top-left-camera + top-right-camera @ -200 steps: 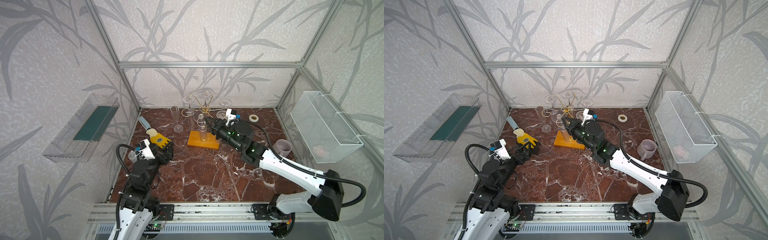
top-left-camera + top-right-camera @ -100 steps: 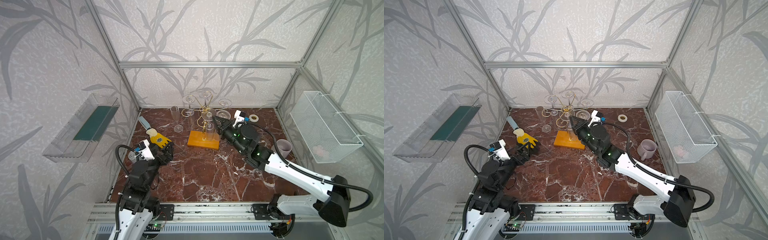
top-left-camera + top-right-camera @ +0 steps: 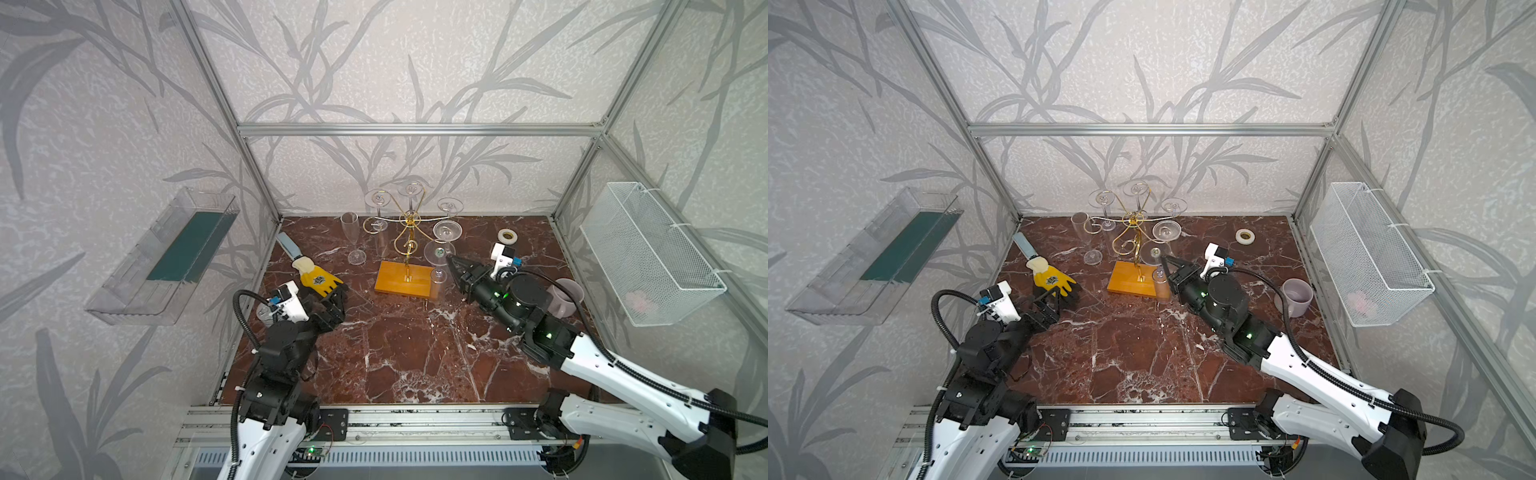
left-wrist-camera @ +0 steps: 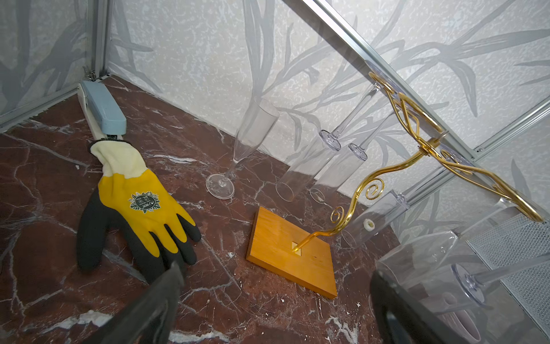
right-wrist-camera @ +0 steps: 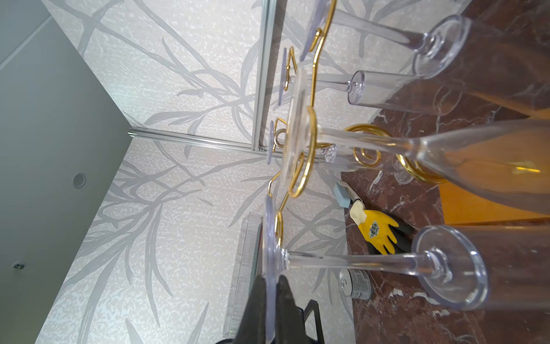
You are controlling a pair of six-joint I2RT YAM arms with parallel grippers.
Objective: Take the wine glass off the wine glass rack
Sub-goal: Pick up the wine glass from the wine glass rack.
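Next, my right gripper pulls the wine glass clear, turns it upright and passes my left gripper the stem (image 5: 358, 263), as it is pinching the wine glass's foot (image 3: 439, 252) with the bowl down.
The wine glass rack (image 3: 405, 279) stands at the back middle, gold curled arms on an orange wooden base (image 4: 290, 250). Several clear glasses hang upside down from it. My right gripper (image 3: 450, 261) is shut on the flat foot of one wine glass (image 3: 439, 252), just right of the rack's stem. In the right wrist view the fingers (image 5: 256, 303) pinch that foot's rim, and the wine glass (image 5: 357, 259) hangs bowl down beside a gold arm end (image 5: 278, 226); I cannot tell whether they touch. My left gripper (image 3: 332, 300) is open and empty near the glove.
One flute (image 3: 351, 237) stands on the marble left of the rack. A yellow and black glove (image 3: 318, 280) and a blue tool (image 3: 286, 245) lie at the left. A tape roll (image 3: 508, 236) and a lilac mug (image 3: 564, 296) sit at the right. A wire basket (image 3: 648, 253) hangs on the right wall.
My right arm has drawn back to the right and toward the front, carrying the held glass outward from the rack's stem. The left arm has stayed still.
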